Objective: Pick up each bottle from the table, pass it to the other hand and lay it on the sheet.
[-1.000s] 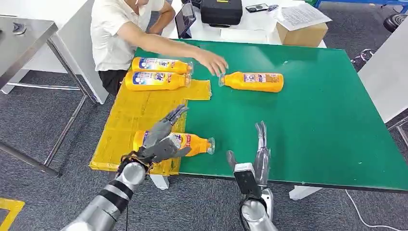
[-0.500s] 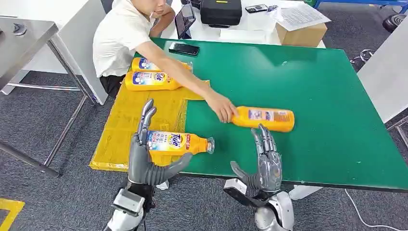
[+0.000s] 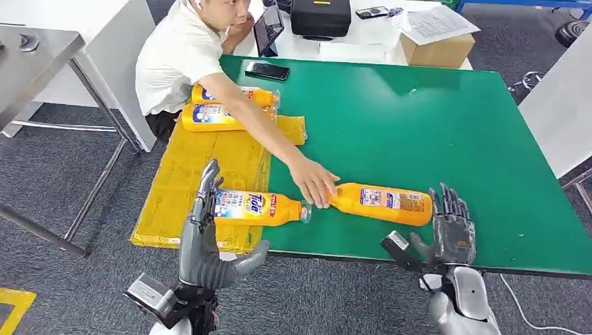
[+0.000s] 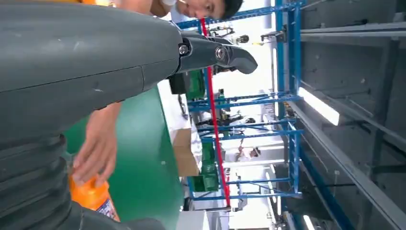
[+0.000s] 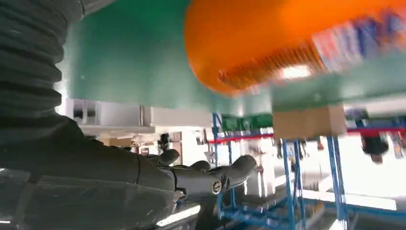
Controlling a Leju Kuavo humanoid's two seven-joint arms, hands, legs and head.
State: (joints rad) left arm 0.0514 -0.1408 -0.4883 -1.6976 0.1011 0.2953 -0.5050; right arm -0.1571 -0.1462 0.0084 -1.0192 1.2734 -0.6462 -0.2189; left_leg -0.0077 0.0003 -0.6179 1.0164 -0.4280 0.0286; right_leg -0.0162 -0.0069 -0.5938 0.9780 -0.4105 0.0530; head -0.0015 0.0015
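The small-print back label [image 3: 391, 199] faces up, so I expect the bottle's Tide label to come into view from underneath when the robot lifts and turns the orange bottle [image 3: 350, 199].
An orange bottle [image 3: 382, 204] lies on its side on the green table [image 3: 433, 118] near the front edge; a person's hand [image 3: 314, 183] rests on its neck. My right hand [image 3: 450, 234] stands open just beside the bottle's base, fingers up, not touching it. The right wrist view has that base [image 5: 268, 43] close above my fingers [image 5: 210, 179]. Another bottle [image 3: 255, 207] lies across the near edge of the yellow sheet [image 3: 188, 167]. My left hand [image 3: 200, 234] is open beside its base, holding nothing. Two more bottles [image 3: 220, 115] lie at the sheet's far end.
The person sits at the table's far left corner, arm stretched across the sheet. A phone [image 3: 266, 70], a tablet [image 3: 269, 28], a black case [image 3: 320, 15] and a cardboard box [image 3: 438, 49] stand along the back. A metal table [image 3: 35, 49] is at left.
The person slid the loose bottle toward the front edge. My right hand moved right to the bottle's base. My left hand drew back off the bottle on the sheet.
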